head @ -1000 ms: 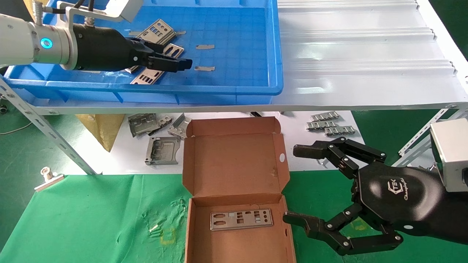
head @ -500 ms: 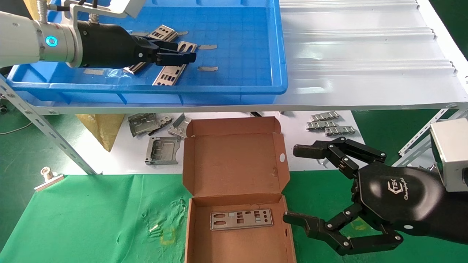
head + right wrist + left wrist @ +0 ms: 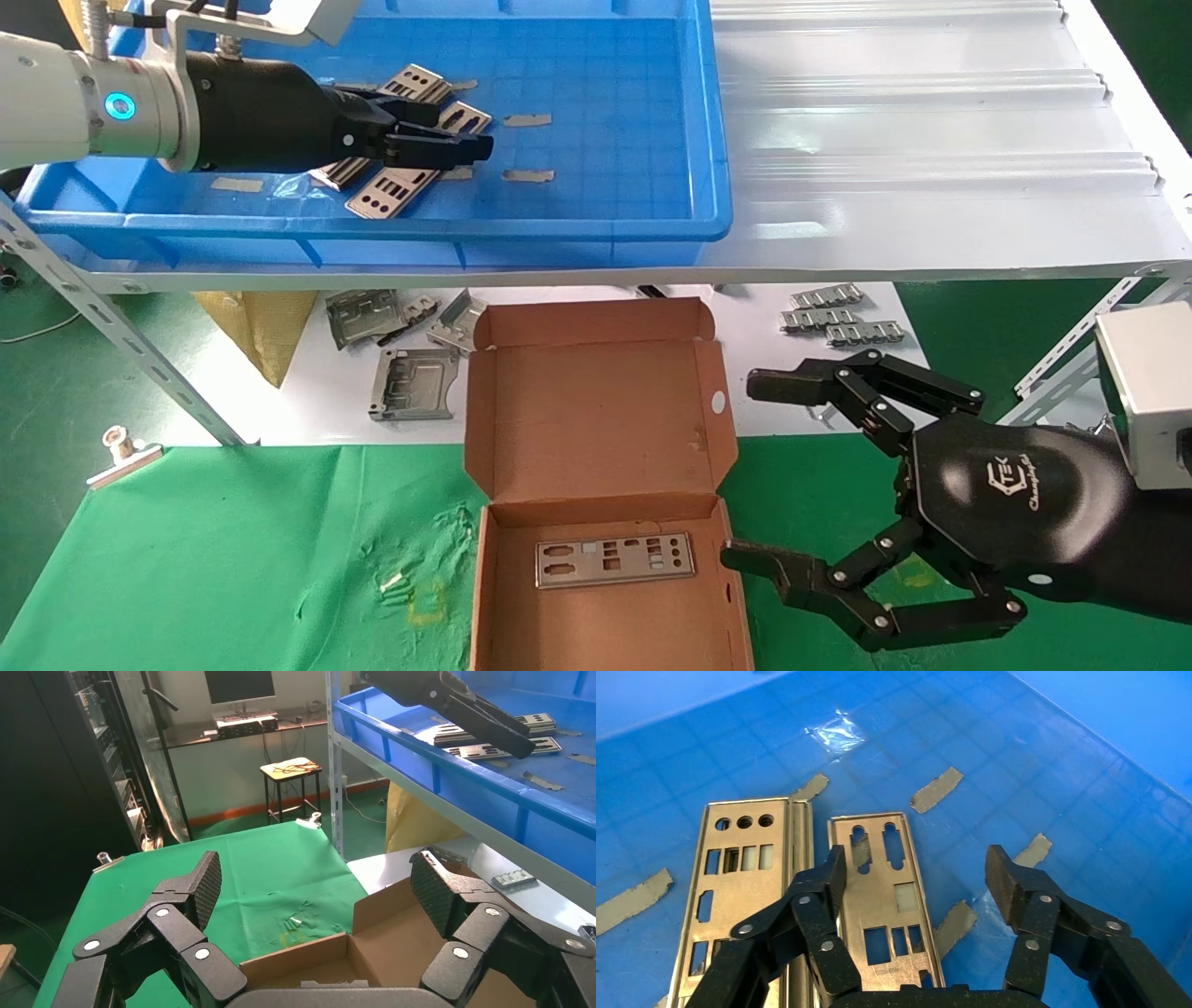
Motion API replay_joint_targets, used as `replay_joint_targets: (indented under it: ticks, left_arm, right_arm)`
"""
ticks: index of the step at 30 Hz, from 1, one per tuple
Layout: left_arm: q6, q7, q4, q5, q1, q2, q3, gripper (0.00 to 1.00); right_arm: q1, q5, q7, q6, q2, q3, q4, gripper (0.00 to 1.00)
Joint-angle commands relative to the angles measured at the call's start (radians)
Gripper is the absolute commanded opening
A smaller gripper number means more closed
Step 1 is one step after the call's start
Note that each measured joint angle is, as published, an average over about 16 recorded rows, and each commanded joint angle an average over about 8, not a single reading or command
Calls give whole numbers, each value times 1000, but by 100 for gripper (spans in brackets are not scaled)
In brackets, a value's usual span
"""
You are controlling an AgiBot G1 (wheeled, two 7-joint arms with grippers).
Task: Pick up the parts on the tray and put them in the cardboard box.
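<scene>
Next, my left gripper opens and straddles this plate alone [image 3: 885,906] before it closes, because the near plate's long edge [image 3: 831,835] is under one finger, close to the other plates.
The blue tray [image 3: 559,228] sits on the upper shelf at the left. Three silvery plates lie in it: one at the far side [image 3: 414,82], one beside it [image 3: 463,116], one nearer [image 3: 386,196]. My left gripper [image 3: 470,147] is low over them, open and empty. In the left wrist view it [image 3: 918,874] straddles one plate [image 3: 884,881], with a second plate [image 3: 736,881] alongside. The open cardboard box [image 3: 596,419] lies below with one plate [image 3: 615,559] inside. My right gripper [image 3: 748,471] hovers open and empty right of the box [image 3: 393,945].
Dark grey brackets [image 3: 410,382] and ridged clips [image 3: 838,321] lie on the white surface under the shelf. A white corrugated sheet [image 3: 931,140] lies right of the tray. A slanted metal shelf brace [image 3: 121,335] stands at the left. Tape strips [image 3: 526,119] stick to the tray floor.
My left gripper moved slightly farther into the tray and to the right. The plates under it shifted, and the tray slid a little to the right. The right arm has not moved.
</scene>
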Motion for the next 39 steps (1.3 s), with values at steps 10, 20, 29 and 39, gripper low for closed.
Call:
replay_joint_targets:
  ticks: [10,20,29,39]
  left_arm:
    - [6,27,-2,-4,1,-4,-3,100]
    - [-10,15,22,16,-2,8,11,49]
    - [-19,12,36,22,-5,15,15,0]
    - [-17,13,46,20,-8,19,13,0]
  right_arm:
    - [0,0,0,0,0,0,0,100]
    - [0,0,0,0,0,0,0,100]
    - [0,0,0,0,0,0,0,100]
    - [0,0,0,0,0,0,0,100]
